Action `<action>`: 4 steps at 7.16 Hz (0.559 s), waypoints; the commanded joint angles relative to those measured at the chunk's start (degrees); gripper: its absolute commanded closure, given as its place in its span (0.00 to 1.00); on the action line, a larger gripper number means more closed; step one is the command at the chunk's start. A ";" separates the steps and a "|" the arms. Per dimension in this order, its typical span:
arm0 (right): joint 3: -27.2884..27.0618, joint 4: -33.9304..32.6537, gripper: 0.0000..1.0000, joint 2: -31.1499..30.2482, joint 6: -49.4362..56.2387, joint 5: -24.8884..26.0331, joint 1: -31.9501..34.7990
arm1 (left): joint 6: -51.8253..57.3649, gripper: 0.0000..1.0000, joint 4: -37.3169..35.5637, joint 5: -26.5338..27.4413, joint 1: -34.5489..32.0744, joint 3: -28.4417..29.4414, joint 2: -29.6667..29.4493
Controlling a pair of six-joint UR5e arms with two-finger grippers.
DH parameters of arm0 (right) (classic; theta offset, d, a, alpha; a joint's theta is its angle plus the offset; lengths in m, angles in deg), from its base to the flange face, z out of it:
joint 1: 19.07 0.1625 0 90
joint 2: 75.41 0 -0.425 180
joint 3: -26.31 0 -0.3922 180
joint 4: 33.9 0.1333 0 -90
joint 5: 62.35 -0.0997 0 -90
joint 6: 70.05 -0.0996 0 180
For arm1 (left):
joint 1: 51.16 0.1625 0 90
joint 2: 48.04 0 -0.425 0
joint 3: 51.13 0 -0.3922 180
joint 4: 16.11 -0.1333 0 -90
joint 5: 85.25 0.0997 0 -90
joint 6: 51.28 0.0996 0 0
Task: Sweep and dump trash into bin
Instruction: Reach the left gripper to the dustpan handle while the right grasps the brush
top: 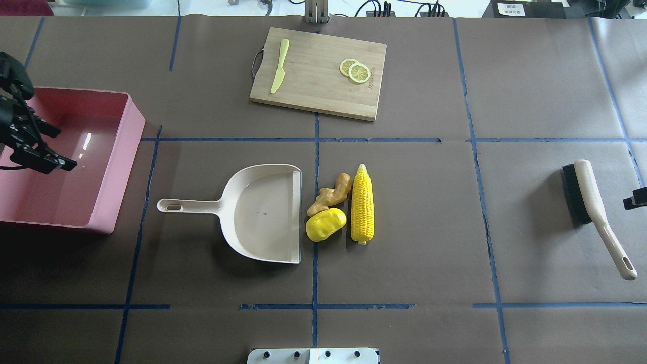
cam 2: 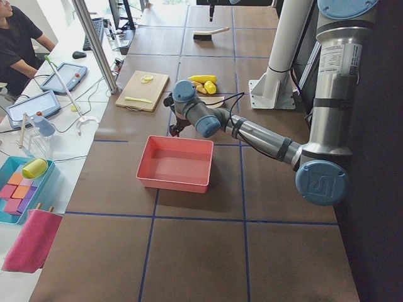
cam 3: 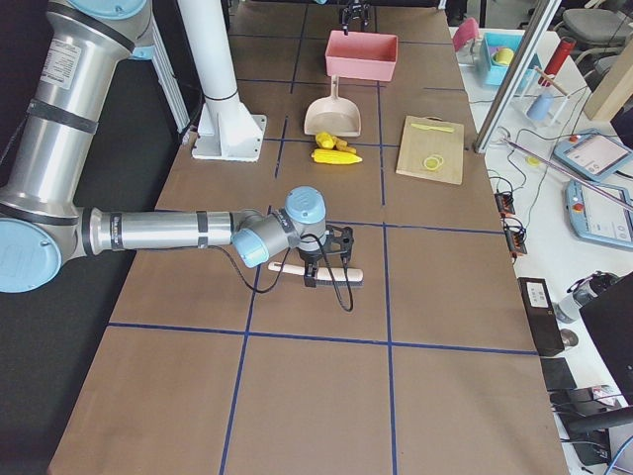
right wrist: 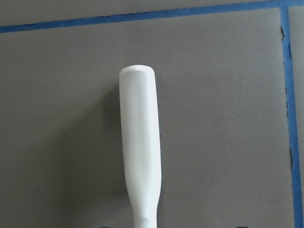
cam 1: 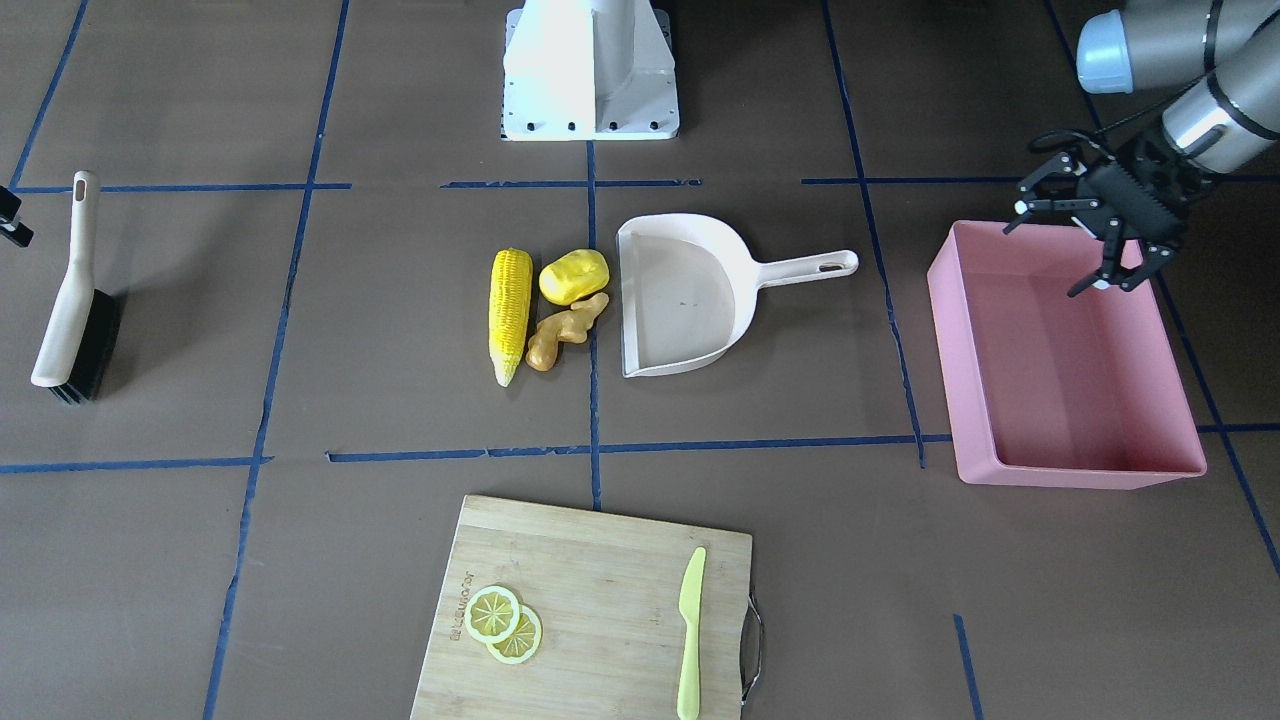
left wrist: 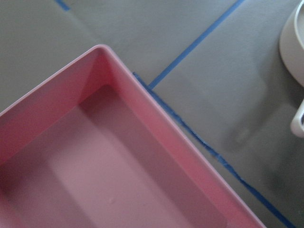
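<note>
The brush head (right wrist: 138,114) faces away, and the brush's slim handle (cam 1: 83,222) runs straight toward the open fingers of my right gripper. I should reach next until the fingers are on both sides of the brush's handle.
The trash lies together mid-table: a yellow corn cob (cam 1: 511,312), a rounded yellow lump (cam 1: 574,276) and a tan ginger root (cam 1: 566,330), just off the open mouth of the cream dustpan (cam 1: 680,295). They also show in the overhead view: corn (top: 363,203), lump (top: 326,224), ginger (top: 331,193). The pink bin (cam 1: 1075,470) stands empty at the table's end. My left gripper (cam 1: 1065,250) hangs open and empty over the bin. My right gripper (top: 637,197) shows over the brush (top: 596,212); its jaws are open.
The brush handle (right wrist: 140,152) stands upright in the right wrist view. A wooden cutting board (cam 1: 590,600) with two lemon slices (cam 1: 505,622) and a yellow-green knife (cam 1: 690,630) lies on the operators' side. The robot's white base (cam 1: 590,70) stands at the back. The left wrist view shows the bin's rim (left wrist: 156,109).
</note>
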 commanded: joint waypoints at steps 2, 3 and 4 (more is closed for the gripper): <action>-1.10 3.09 0.13 -2.60 -5.82 5.56 -9.39 | 0.40 0.00 -0.16 0.71 7.38 -0.82 -5.59; -0.93 3.46 0.10 -3.05 -5.90 5.67 -10.38 | 0.48 0.00 -0.16 2.02 9.40 -0.74 -6.21; -0.84 3.55 0.08 -2.97 -6.16 5.67 -11.60 | 0.57 0.00 -0.16 6.64 10.89 -0.82 -7.26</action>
